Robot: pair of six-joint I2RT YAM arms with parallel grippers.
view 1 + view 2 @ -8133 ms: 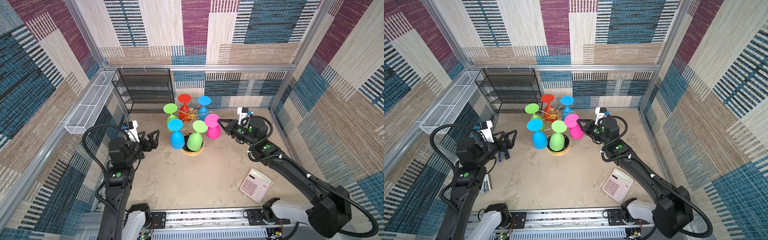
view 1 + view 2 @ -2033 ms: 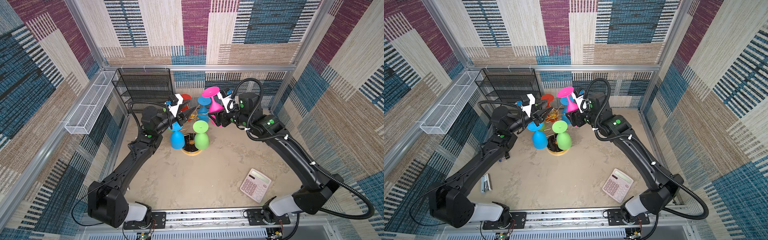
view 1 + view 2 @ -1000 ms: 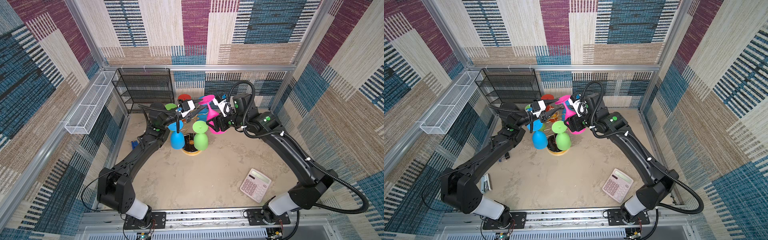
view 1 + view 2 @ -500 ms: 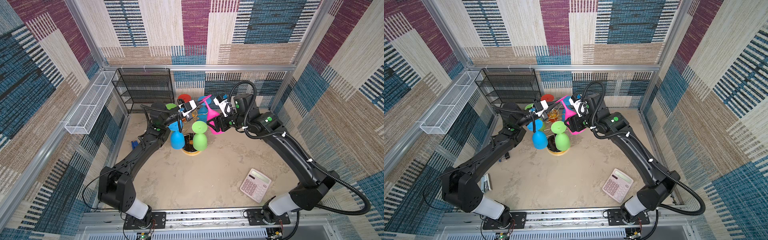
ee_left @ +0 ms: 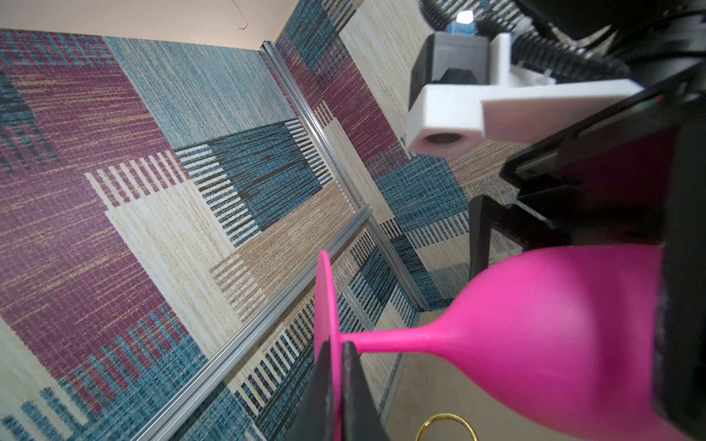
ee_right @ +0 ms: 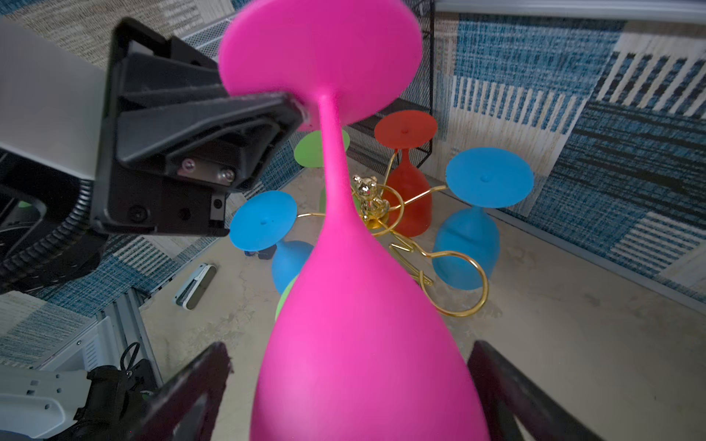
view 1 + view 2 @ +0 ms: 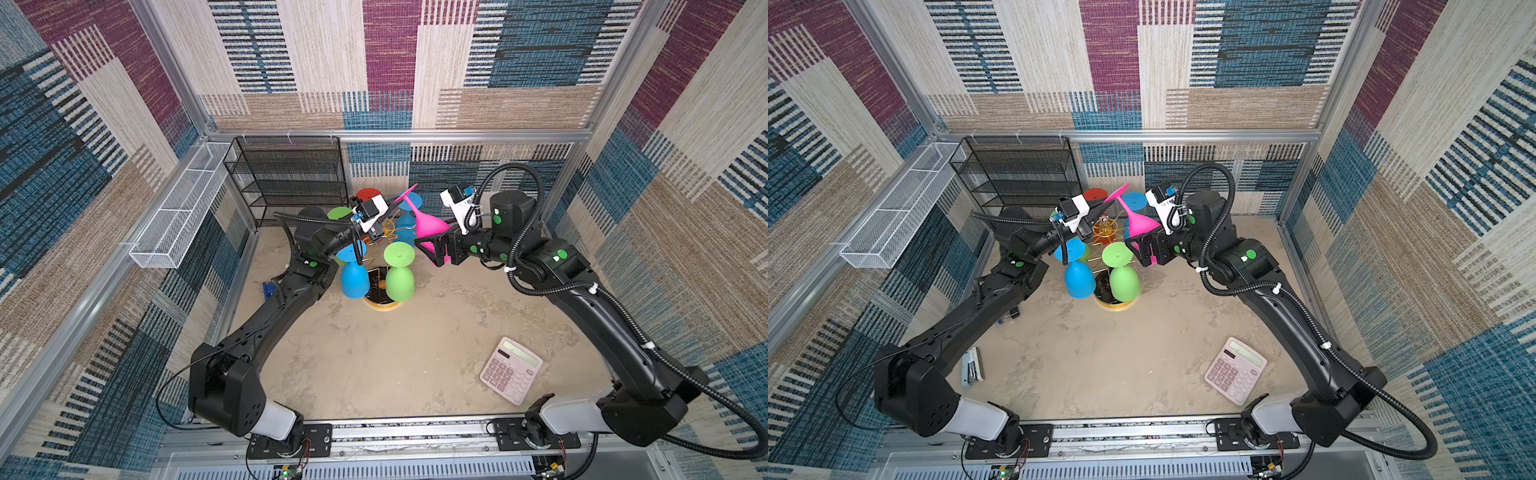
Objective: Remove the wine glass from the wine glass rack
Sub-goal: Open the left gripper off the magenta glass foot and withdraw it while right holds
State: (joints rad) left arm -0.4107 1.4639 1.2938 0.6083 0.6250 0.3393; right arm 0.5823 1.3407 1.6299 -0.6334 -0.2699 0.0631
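The robot's left gripper is pinching the foot (image 7: 1117,193) that the wine glass must stand on, so next the right gripper goes from the bowl's sides to its rim (image 7: 1153,260) and takes over.
The pink wine glass (image 7: 430,226) (image 7: 1139,222) hangs tilted in the air beside the gold wine glass rack (image 7: 382,305) (image 7: 1113,306), clear of its loops. My left gripper (image 7: 395,200) (image 5: 336,345) is shut on the glass's flat foot (image 6: 321,49), with one finger on each face of the disc. My right gripper (image 7: 428,251) (image 6: 349,355) stands open around the bowl (image 6: 363,343), with a gap on both sides. An empty gold loop (image 6: 458,267) sits just below.
Blue (image 7: 354,280), green (image 7: 399,282) and red (image 6: 407,198) glasses still hang upside down on the rack. A black mesh shelf (image 7: 291,174) and a white mesh basket (image 7: 183,208) stand at the back left. A calculator (image 7: 511,370) and a stapler (image 7: 971,368) lie on the floor.
My left gripper has closed on the pink glass's foot. My right gripper's jaws have spread away from the bowl. The glass has tilted in the air.
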